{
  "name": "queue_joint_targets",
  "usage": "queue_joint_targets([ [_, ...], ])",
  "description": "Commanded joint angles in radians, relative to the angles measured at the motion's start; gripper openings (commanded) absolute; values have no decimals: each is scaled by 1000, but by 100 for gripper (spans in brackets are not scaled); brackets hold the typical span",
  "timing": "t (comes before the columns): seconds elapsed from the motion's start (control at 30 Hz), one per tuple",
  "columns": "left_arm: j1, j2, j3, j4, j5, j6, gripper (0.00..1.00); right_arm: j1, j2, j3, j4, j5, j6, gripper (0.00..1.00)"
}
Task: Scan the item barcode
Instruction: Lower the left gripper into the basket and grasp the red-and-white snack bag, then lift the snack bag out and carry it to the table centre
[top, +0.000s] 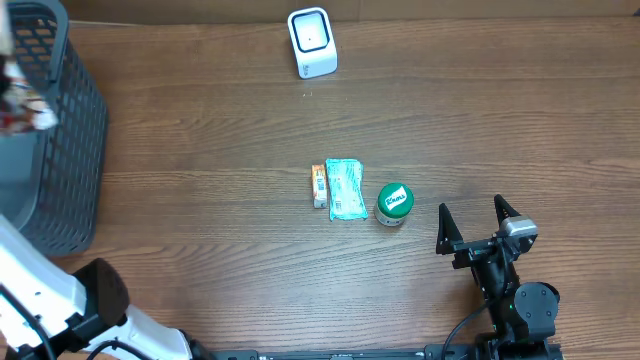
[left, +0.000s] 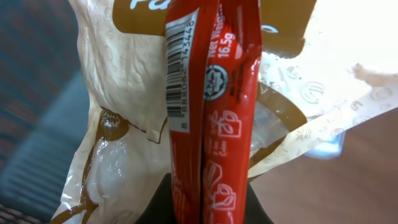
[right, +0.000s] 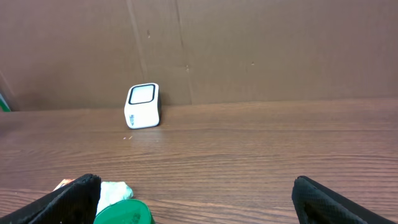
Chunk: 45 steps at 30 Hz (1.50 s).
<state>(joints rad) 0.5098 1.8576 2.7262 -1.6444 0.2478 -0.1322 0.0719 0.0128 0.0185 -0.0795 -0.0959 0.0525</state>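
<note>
The sachet's barcode strip (left: 180, 74) faces up and the wood (top: 248, 200) beside the small orange box is free. My left gripper should go on there before it lets go of the red sachet.
My left gripper (left: 211, 208) is shut on a red sachet (left: 214, 112), held upright. A white barcode strip (left: 180, 68) runs along the sachet's left side. In the overhead view this grip shows only as a blur (top: 18, 95) over the basket at the far left. The white scanner (top: 312, 42) stands at the table's back edge and also shows as the scanner (right: 142, 106) in the right wrist view. My right gripper (top: 478, 222) is open and empty near the front right, its jaws wide apart.
A dark mesh basket (top: 70, 130) stands at the left edge. A brown-and-white plastic bag (left: 118, 93) lies behind the sachet. Mid-table lie a small orange box (top: 319, 185), a teal packet (top: 346, 188) and a green-lidded tub (top: 394, 203).
</note>
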Motion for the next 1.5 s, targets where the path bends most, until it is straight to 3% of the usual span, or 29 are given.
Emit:
queue_joint_targets([
  [0.0,-87,3,2,-45,4,-18,4,-6,-10,-11,3,13,8,100],
  [0.33,-394,5,-145,-45,-54,-79,4,-6,-10,-11,3,13,8,100],
  [0.77,-729,5,-602,52,-349,-389,4,-6,-10,-11,3,13,8,100],
  [1.1,-819,5,-958,286,-353,-527,4,-6,-10,-11,3,13,8,100],
  [1.27,-832,5,-1116,425,-352,-524,4,-6,-10,-11,3,13,8,100],
  [1.47,-840,6,-1263,557,-352,-441,4,-6,-10,-11,3,13,8,100],
])
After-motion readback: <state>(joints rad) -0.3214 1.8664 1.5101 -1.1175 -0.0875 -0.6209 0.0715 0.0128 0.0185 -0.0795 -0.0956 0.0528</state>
